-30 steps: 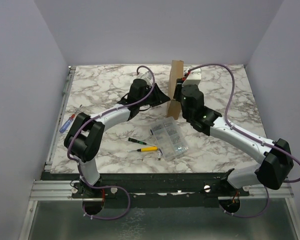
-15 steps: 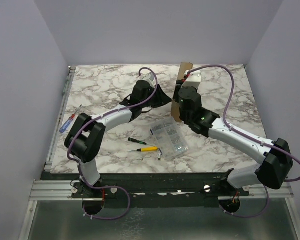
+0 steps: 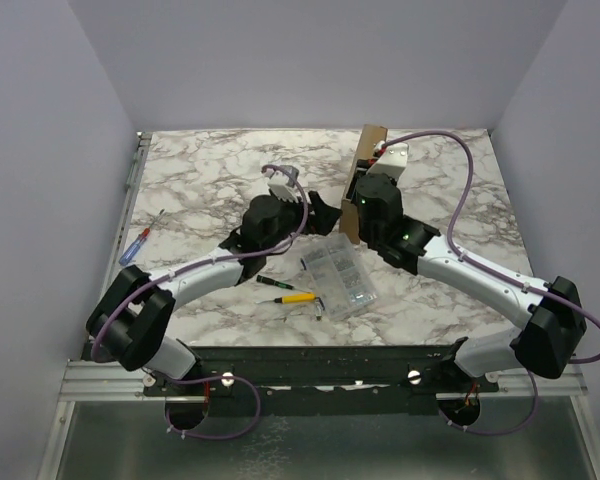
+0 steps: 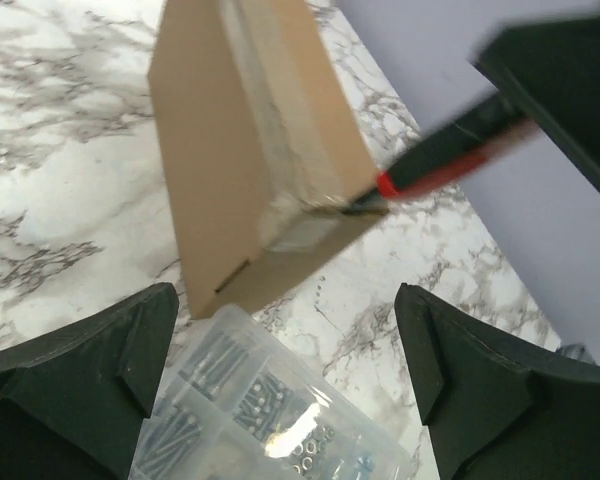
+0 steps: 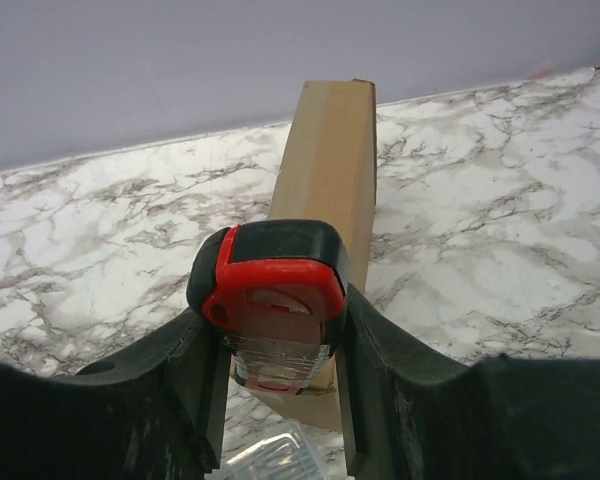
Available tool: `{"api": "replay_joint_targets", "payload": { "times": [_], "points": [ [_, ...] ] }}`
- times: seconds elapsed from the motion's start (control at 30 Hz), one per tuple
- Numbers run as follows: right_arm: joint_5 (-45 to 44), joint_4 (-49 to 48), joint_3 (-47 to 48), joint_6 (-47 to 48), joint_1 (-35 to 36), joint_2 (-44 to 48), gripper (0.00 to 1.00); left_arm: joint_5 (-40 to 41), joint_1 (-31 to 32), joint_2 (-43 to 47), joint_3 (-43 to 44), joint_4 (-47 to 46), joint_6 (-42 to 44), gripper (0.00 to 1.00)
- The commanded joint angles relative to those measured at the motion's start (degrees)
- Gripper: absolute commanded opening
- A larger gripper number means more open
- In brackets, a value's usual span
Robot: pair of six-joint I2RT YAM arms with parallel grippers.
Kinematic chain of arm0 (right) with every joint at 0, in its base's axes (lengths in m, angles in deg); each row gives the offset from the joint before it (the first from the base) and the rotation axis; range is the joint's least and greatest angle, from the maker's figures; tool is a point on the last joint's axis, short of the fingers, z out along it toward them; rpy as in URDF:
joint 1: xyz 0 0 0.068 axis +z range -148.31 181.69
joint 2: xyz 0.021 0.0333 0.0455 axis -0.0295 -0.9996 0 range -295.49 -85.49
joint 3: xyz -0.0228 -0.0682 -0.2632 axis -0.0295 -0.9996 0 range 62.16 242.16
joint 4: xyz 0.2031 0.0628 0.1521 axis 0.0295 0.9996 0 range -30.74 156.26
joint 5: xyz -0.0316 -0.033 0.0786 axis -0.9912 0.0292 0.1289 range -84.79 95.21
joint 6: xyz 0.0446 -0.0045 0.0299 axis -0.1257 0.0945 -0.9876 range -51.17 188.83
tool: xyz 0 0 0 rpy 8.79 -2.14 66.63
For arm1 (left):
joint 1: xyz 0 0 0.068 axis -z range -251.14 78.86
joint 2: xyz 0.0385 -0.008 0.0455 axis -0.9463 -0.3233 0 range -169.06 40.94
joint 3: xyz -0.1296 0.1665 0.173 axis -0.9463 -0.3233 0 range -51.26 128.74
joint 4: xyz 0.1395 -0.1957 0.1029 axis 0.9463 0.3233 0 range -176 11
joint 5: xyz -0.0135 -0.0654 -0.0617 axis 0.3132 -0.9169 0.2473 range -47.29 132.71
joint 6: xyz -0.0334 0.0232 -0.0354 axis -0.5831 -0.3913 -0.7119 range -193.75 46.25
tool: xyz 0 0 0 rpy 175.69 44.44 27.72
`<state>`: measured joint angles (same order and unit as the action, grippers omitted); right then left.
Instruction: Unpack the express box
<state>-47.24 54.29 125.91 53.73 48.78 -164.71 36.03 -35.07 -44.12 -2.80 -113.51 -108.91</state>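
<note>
The box stands on edge with only the cutter at its taped corner [image 4: 352, 203], so next my left gripper closes and braces the box's side edge [image 4: 283, 215] near the cutter.
The express box [image 3: 369, 141] is a brown cardboard mailer standing on edge at the table's back middle; the left wrist view shows clear tape along its narrow side [image 4: 250, 150]. My right gripper [image 3: 365, 197] is shut on a red and black cutter [image 5: 275, 290], gripped by its handle. The cutter [image 4: 450, 155] reaches to the taped corner of the box [image 5: 325, 170] at its tip. My left gripper [image 4: 285, 370] is open and holds nothing. It hangs just short of the box, over a clear case, and shows in the top view [image 3: 315, 210].
A clear plastic case of screws and nuts [image 3: 342, 278] lies in front of the box, close under my left fingers [image 4: 90, 370]. A yellow screwdriver [image 3: 298, 297] and a small green-black one [image 3: 272, 283] lie left of it. A blue and red screwdriver [image 3: 135, 243] rests at the left edge.
My left gripper has opened wide, let go of the box and drawn back toward the near side. The box has tipped slightly and stays on edge against the cutter.
</note>
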Motion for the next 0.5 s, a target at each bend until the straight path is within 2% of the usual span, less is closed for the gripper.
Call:
{"api": "replay_joint_targets", "payload": {
  "times": [0.0,0.13,0.47],
  "points": [
    [-1.76,1.44,3.17,-4.26,0.55,0.72,0.0,11.29,8.98,1.55,-6.63,-15.8,18.1,0.99],
    [-1.43,2.51,3.73,-5.45,0.49,0.41,0.0,12.92,12.47,-2.75,-8.4,-23.58,27.11,0.99],
    [-0.52,3.9,4.91,-6.24,0.46,0.17,0.0,19.27,13.1,-15.49,-4.01,-33.85,32.4,0.99]
  ]
}}
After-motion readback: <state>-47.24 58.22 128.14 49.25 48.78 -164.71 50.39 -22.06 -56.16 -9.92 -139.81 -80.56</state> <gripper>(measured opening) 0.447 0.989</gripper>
